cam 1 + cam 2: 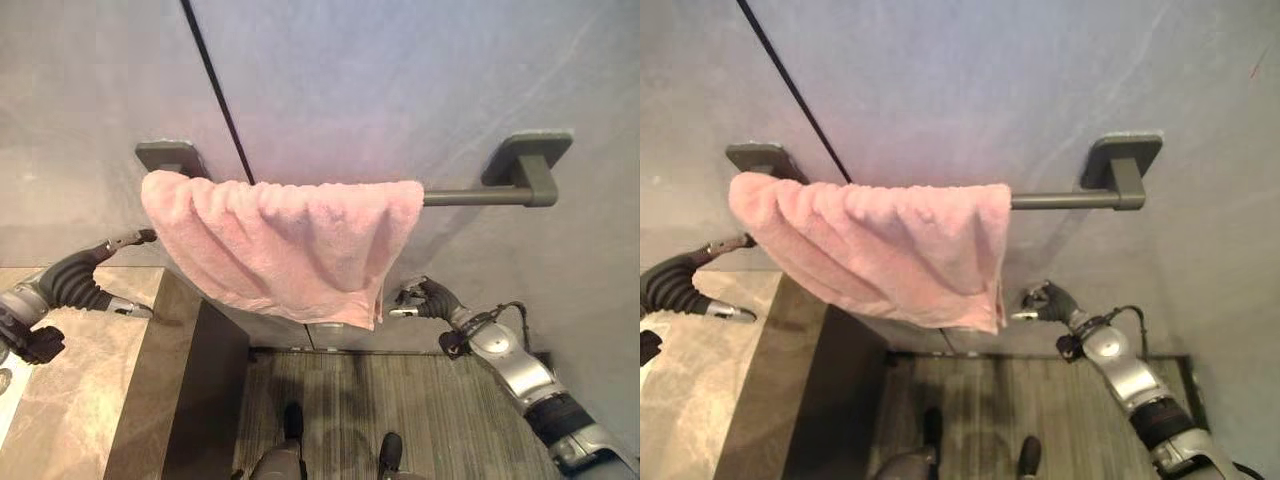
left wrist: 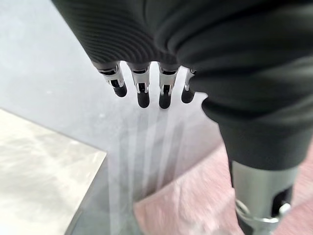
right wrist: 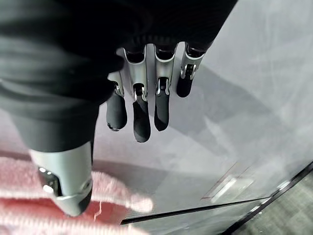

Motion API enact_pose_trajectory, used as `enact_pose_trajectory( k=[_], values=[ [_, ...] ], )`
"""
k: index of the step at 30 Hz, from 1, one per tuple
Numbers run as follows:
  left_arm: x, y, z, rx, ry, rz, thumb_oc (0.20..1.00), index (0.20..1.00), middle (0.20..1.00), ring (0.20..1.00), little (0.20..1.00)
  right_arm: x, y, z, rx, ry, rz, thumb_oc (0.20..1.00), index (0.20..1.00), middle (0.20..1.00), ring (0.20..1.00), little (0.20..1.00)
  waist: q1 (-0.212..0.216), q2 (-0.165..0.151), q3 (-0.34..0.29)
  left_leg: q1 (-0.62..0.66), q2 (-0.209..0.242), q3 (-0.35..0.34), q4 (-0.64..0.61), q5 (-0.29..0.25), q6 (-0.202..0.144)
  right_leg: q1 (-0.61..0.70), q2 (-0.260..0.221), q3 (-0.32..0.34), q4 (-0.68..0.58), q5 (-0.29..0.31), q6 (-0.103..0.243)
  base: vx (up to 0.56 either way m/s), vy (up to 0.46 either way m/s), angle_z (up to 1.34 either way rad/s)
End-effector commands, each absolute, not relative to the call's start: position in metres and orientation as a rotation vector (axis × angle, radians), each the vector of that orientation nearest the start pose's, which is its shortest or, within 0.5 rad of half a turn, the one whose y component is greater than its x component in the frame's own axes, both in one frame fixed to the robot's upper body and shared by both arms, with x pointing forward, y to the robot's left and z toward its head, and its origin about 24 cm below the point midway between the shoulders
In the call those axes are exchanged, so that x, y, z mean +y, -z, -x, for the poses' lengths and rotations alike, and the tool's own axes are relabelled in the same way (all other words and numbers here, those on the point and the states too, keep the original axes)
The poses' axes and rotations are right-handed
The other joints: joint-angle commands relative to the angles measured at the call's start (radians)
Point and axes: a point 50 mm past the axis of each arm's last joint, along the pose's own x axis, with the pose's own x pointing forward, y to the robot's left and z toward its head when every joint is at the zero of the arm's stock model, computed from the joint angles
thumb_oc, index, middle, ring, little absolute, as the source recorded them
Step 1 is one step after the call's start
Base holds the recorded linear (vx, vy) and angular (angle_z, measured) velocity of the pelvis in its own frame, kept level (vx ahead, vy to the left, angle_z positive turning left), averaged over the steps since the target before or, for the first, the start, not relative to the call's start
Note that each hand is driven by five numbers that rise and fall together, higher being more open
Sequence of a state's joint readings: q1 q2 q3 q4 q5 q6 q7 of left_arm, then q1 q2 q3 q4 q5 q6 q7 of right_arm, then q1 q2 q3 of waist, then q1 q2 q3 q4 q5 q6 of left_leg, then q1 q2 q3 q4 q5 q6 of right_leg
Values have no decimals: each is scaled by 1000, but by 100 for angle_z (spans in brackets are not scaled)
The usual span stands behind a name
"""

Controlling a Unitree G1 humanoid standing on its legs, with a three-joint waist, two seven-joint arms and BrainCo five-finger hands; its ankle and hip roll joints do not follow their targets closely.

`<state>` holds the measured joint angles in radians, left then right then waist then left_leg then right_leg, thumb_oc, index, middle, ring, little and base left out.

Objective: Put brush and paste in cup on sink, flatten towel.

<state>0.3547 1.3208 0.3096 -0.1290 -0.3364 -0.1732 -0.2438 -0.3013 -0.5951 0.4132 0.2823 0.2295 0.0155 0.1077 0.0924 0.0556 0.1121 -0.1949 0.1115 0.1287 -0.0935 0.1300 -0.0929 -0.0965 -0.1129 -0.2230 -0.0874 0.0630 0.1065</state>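
Observation:
I expect the pink towel (image 1: pixel 290 255) to spread out along the dark bar and hang smoother when I pull its corner, because the towel's loose folds (image 1: pixel 265 200) are bunched up along the bar.
A pink towel (image 1: pixel 290 240) hangs bunched in folds over the left part of a dark wall bar (image 1: pixel 470 196), its lower edge slanting down to the right. My left hand (image 1: pixel 90 275) is open beside the towel's left edge, fingers (image 2: pixel 142 90) straight toward the wall and holding nothing. The towel (image 2: pixel 190 200) lies just past its thumb. My right hand (image 1: pixel 432 298) hovers open by the towel's lower right corner, fingers (image 3: pixel 142 122) relaxed and apart from the cloth. The pink cloth (image 3: pixel 112 210) shows beside its thumb.
A marble counter (image 1: pixel 80 380) with a dark side panel (image 1: pixel 185 390) stands at the left, under my left arm. The grey wall (image 1: pixel 400 80) is close behind the bar. Grey plank floor (image 1: pixel 420 400) lies below the towel.

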Motion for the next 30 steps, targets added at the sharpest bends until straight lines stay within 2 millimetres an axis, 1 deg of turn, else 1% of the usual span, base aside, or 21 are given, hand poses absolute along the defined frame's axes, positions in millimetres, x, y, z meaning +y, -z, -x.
enact_pose_trajectory(
  k=[1,2,3,4,7,9,11,13,15,16,17,18,20,21,22,23,24,26,27,29,30],
  values=[
    [314,-216,-238,-136,252,-1013,1000,1000,1000,1000,1000,-121,-140,-340,-223,-504,355,1000,1000,1000,1000,1000,36,-73,-4,0,39,33,6,-5,-42,0,-135,52,0,46,112,19,92,-32],
    [311,-215,-242,-135,269,-1022,1000,1000,1000,1000,1000,-112,-143,-340,-233,-539,348,1000,1000,1000,1000,1000,34,-78,-1,-2,37,37,6,-8,-40,-7,-137,56,0,50,114,12,128,-38],
    [304,-214,-249,-141,295,-1041,1000,1000,1000,1000,1000,-94,-151,-339,-259,-605,358,1000,1000,1000,1000,1000,19,-89,4,-4,35,47,6,-13,-37,-19,-141,67,0,60,118,8,92,-29],
    [303,-214,-250,-143,298,-1040,1000,1000,1000,1000,1000,-95,-151,-340,-258,-602,359,1000,1000,1000,1000,1000,23,-89,5,-4,35,48,6,-13,-37,-20,-141,68,0,60,119,8,93,-21],
    [290,-214,-264,-183,327,-1028,1000,1000,1000,1000,1000,-75,-163,-340,-288,-661,328,1000,1000,1000,1000,1000,14,-104,10,-5,33,65,6,-20,-33,-39,-142,87,0,75,123,6,59,-13],
    [282,-213,-269,-191,361,-1031,1000,1000,1000,1000,1000,-56,-167,-336,-286,-748,284,1000,1000,1000,1000,1000,5,-119,9,2,35,83,6,-26,-33,-49,-143,101,0,84,126,19,62,-24],
    [279,-213,-269,-197,375,-1034,1000,1000,1000,1000,1000,-52,-168,-336,-287,-764,293,1000,1000,1000,1000,1000,4,-122,6,6,36,88,6,-28,-33,-50,-144,103,0,85,126,29,37,-13],
    [276,-208,-271,-205,376,-1004,1000,1000,1000,1000,1000,-38,-175,-335,-308,-804,320,1000,1000,1000,1000,1000,-5,-131,-2,23,41,106,6,-32,-34,-48,-145,116,0,86,124,48,44,-14],
    [275,-203,-273,-204,368,-969,1000,1000,1000,1000,1000,-34,-175,-334,-310,-821,327,338,338,338,338,338,-7,-133,-4,28,42,109,6,-33,-35,-46,-145,118,0,85,123,25,9,-15],
    [272,-198,-275,-206,369,-931,1000,1000,1000,1000,1000,-34,-175,-334,-308,-811,313,200,200,200,200,200,-11,-132,-6,33,45,111,6,-33,-36,-42,-145,117,0,82,123,18,-5,-7],
    [271,-190,-277,-188,372,-892,335,335,335,335,335,-34,-174,-334,-306,-812,294,200,200,200,200,200,-15,-131,-8,37,45,111,6,-34,-37,-38,-144,116,0,80,122,9,-3,-3],
    [268,-183,-278,-171,391,-846,200,200,200,200,200,-33,-173,-332,-304,-818,280,200,200,200,200,200,-21,-131,-11,39,46,111,6,-35,-36,-36,-144,116,0,77,121,0,0,0],
    [262,-170,-279,-143,425,-787,200,200,200,200,200,-36,-166,-331,-285,-800,247,200,200,200,200,200,-28,-127,-18,46,47,108,6,-37,-35,-28,-143,115,0,71,119,0,0,0],
    [254,-170,-276,-165,448,-772,200,200,200,200,200,-40,-163,-328,-282,-795,224,200,200,200,200,200,-33,-124,-26,54,50,104,6,-39,-35,-18,-142,111,0,63,117,25,-35,4],
    [252,-170,-275,-178,447,-761,200,200,200,200,200,-42,-163,-325,-294,-794,201,200,200,200,200,200,-33,-124,-29,57,51,102,6,-39,-36,-14,-140,110,0,59,116,35,-62,2],
    [250,-172,-268,-212,449,-732,200,200,200,200,200,-55,-164,-317,-312,-797,143,200,200,200,200,200,-33,-122,-34,66,54,99,6,-41,-37,0,-136,106,0,49,113,17,-46,2],
    [251,-172,-267,-210,447,-731,200,200,200,200,200,-54,-164,-316,-311,-800,143,200,200,200,200,200,-36,-121,-34,67,54,98,6,-41,-37,2,-136,106,0,49,113,22,-53,0],
    [247,-178,-258,-256,458,-680,200,200,200,200,200,-68,-163,-303,-320,-827,62,200,200,200,200,200,-34,-122,-40,74,59,93,6,-40,-39,16,-132,103,0,41,110,21,-58,4],
    [244,-188,-244,-312,490,-614,200,200,200,200,200,-85,-169,-280,-370,-892,-12,200,200,200,200,200,-38,-120,-46,84,65,89,6,-39,-42,28,-125,96,0,31,109,27,-65,5],
    [239,-184,-231,-285,593,-464,200,200,200,200,200,-98,-177,-251,-447,-989,-62,200,200,200,200,200,-42,-116,-49,86,68,87,6,-37,-43,34,-123,89,0,24,108,15,-48,8],
    [239,-184,-230,-283,594,-463,200,200,200,200,200,-99,-177,-251,-445,-989,-63,200,200,200,200,200,-43,-116,-50,86,68,87,6,-37,-43,35,-123,88,0,24,108,14,-27,9]
  ],
)
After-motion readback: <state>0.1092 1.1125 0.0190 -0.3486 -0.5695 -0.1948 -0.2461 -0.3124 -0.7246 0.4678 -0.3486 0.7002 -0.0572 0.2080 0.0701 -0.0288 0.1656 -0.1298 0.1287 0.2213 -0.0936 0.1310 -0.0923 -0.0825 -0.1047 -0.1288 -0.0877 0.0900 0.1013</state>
